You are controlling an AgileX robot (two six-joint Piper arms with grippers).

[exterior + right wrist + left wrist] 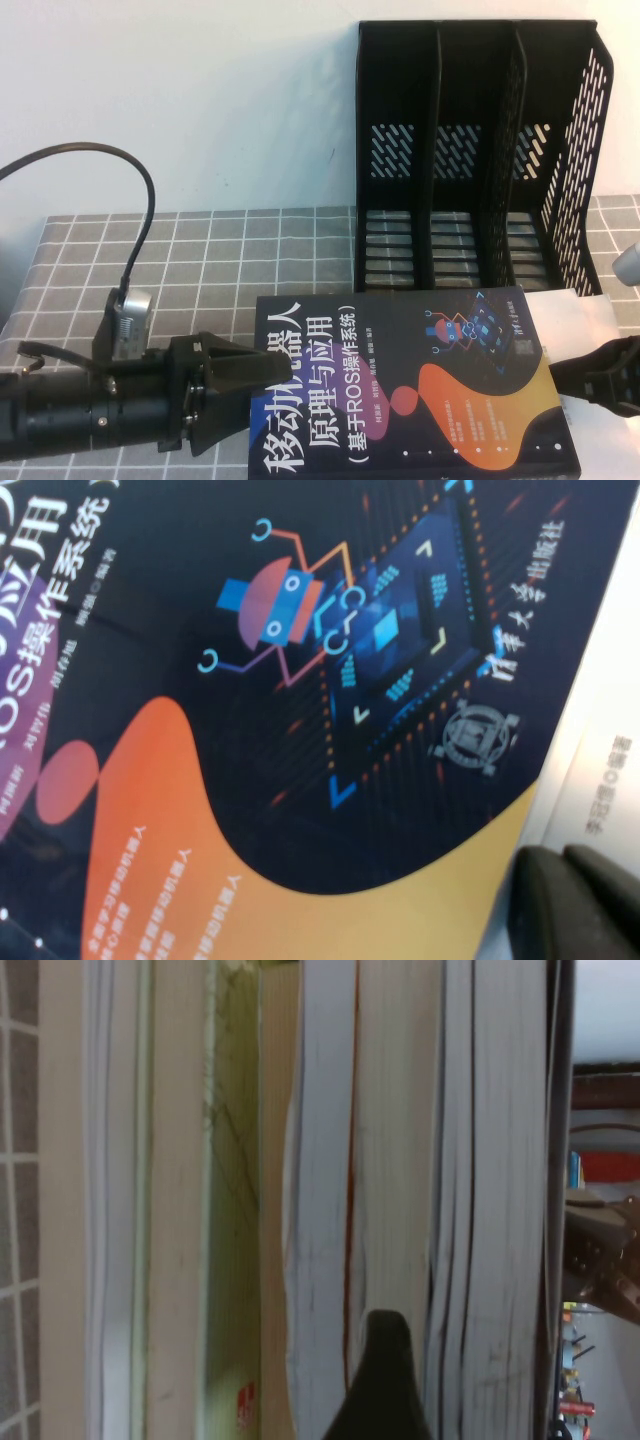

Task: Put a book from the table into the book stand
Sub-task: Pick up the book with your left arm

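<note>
The navy book point(405, 390) should come off by itself and uncover a stack of books when the robot lifts it, because more page edges point(322, 1200) show under it.
The navy book point(420, 390) with the white Chinese title lies cover up at the front of the table point(200, 260), on top of a white book point(585, 310). The black book stand point(470, 150) stands upright behind it with three empty compartments. My left gripper point(258, 385) is open at the book's left edge. In the left wrist view one finger point(385, 1375) sits against the page edges point(480, 1210). My right gripper point(562, 378) is at the book's right edge. The right wrist view shows the cover point(300, 680) and my shut fingers point(560, 900) by its corner.
The white book shows in the right wrist view point(600, 750) beside the navy cover. A black cable point(140, 200) loops up from my left arm. A white wall stands behind the table. The stand's front opening faces me.
</note>
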